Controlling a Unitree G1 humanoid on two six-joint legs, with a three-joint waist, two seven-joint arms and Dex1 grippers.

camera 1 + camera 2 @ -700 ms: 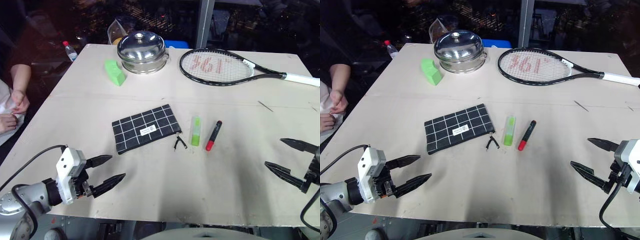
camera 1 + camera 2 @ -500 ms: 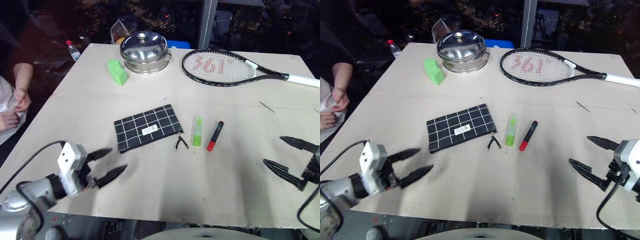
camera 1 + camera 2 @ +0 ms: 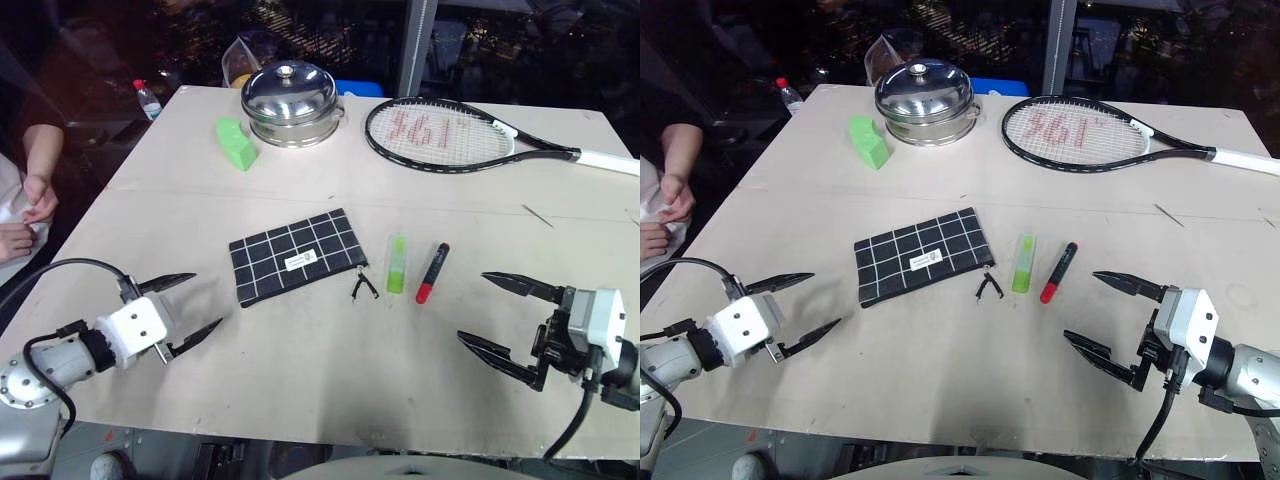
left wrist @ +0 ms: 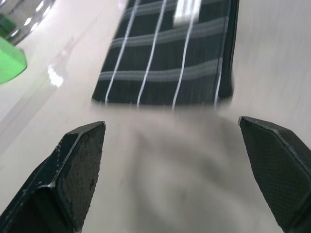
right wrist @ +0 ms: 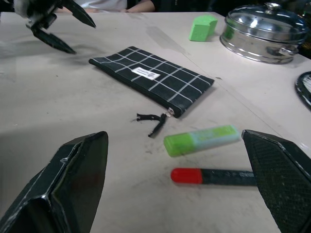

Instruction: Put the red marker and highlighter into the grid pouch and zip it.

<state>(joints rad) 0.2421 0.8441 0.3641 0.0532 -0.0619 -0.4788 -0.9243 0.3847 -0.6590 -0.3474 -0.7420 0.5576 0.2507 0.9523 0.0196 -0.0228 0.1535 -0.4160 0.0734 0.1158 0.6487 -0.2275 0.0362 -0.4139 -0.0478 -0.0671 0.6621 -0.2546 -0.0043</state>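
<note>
I expect the grid pouch (image 3: 298, 258) to open wide along its near edge when I slide the zipper pull, because the pull (image 3: 363, 281) is at the end of that closed edge.
The grid pouch (image 3: 296, 257) lies flat at the table's middle, black with white lines and a white label. Its zipper pull (image 3: 361, 288) trails off the right corner. Right of it lie the lime highlighter (image 3: 396, 263) and then the red marker (image 3: 431, 272), side by side, red cap toward me. My left gripper (image 3: 205, 300) hovers open near the front left, pointing at the pouch (image 4: 170, 58). On the front right, my right gripper (image 3: 473, 306) stands open and points left toward the marker (image 5: 214, 175) and highlighter (image 5: 201, 140). Neither gripper holds anything.
A lidded steel pot (image 3: 291, 103) and a green wedge block (image 3: 236, 145) stand at the back left. A tennis racket (image 3: 450, 132) lies at the back right. A water bottle (image 3: 146, 100) stands by the far left corner. A person's hands (image 3: 25, 200) are at the left edge.
My right gripper has swung in leftward, closer to the marker. My left gripper has drawn back a little to the left and rolled. Pouch, highlighter and marker have not moved.
</note>
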